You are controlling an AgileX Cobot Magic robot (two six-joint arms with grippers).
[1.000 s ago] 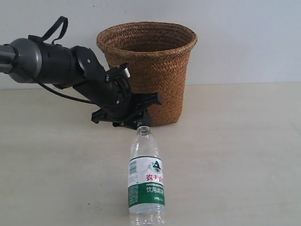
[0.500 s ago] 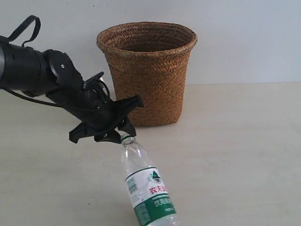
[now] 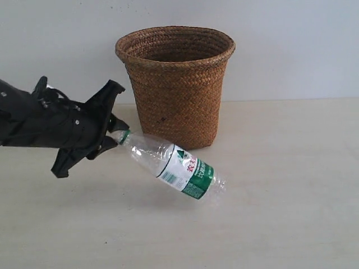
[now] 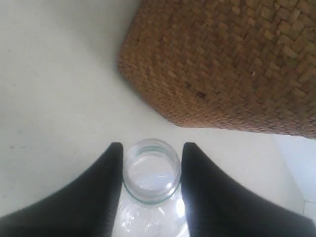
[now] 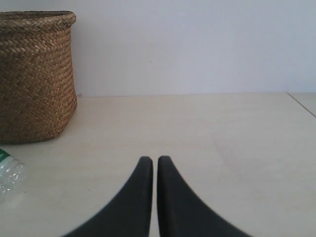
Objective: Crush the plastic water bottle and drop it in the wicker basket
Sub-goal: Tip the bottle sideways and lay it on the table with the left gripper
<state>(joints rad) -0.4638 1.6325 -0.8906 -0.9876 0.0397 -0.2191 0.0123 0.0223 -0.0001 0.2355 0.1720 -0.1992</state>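
Note:
My left gripper is pinching only the opening of the drooping bottle (image 3: 119,136), so I should put the bottle down and grip it deeper, past the green ring.
The plastic water bottle (image 3: 171,163) hangs tilted over the table, its open neck up-left and its base down-right, uncapped and uncrushed. My left gripper (image 3: 115,136) is shut on the bottle's neck; in the left wrist view the black fingers (image 4: 101,187) flank the clear mouth of the bottle (image 4: 151,170). The wicker basket (image 3: 176,84) stands upright just behind the bottle, its woven side (image 4: 222,64) filling the upper right of the left wrist view. My right gripper (image 5: 154,160) is shut on nothing, well above the table; the bottle's base (image 5: 10,173) and the basket (image 5: 34,74) show at the right wrist view's edge.
A pale tabletop (image 3: 280,185) runs to a plain white wall (image 3: 291,45). A table edge or seam (image 5: 302,104) shows in the right wrist view.
The left arm swung left and lower, holding the bottle by its neck. The bottle went from standing upright on the table to hanging tilted, its base lifted to the right.

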